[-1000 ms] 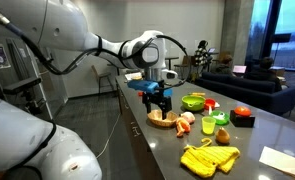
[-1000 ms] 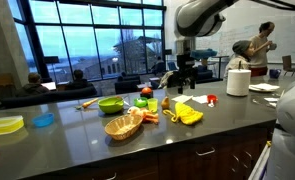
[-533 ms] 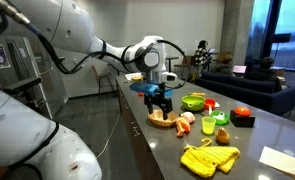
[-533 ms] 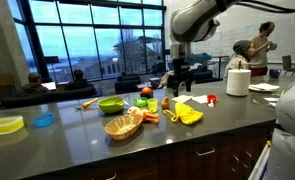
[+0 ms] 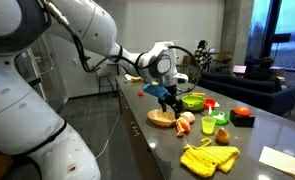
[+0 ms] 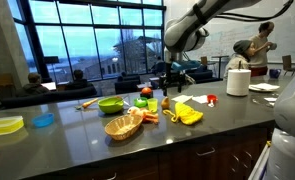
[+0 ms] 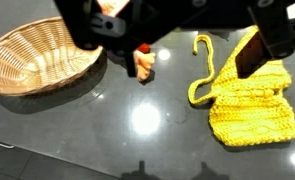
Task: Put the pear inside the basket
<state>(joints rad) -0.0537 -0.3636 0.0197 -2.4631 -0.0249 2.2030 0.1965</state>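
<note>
The pear is past the light green cup, and my open gripper hangs short of it beside the basket (image 5: 161, 117). I should swing farther out and come over the pear first.
The tan woven basket (image 5: 162, 118) lies on the dark counter; it also shows in the other exterior view (image 6: 123, 126) and at the upper left of the wrist view (image 7: 35, 55). The pear (image 5: 222, 135), small and golden brown, stands further along the counter beside the light green cup (image 5: 208, 125). It does not show in the wrist view. My gripper (image 5: 169, 96) hangs tilted a little above the counter, just past the basket. In the wrist view the gripper (image 7: 177, 35) comes in from the top, open, with nothing between its fingers (image 7: 255, 55).
A bright green bowl (image 5: 193, 101) stands behind the gripper. A yellow ridged bunch (image 5: 209, 158) lies near the counter's front and fills the right of the wrist view (image 7: 245, 100). A small pinkish piece with a red top (image 7: 144, 62) lies beside the basket.
The gripper has moved from over the basket's middle towards the green bowl and is now tilted. The arm's upper links have swung. Nothing on the counter has moved.
</note>
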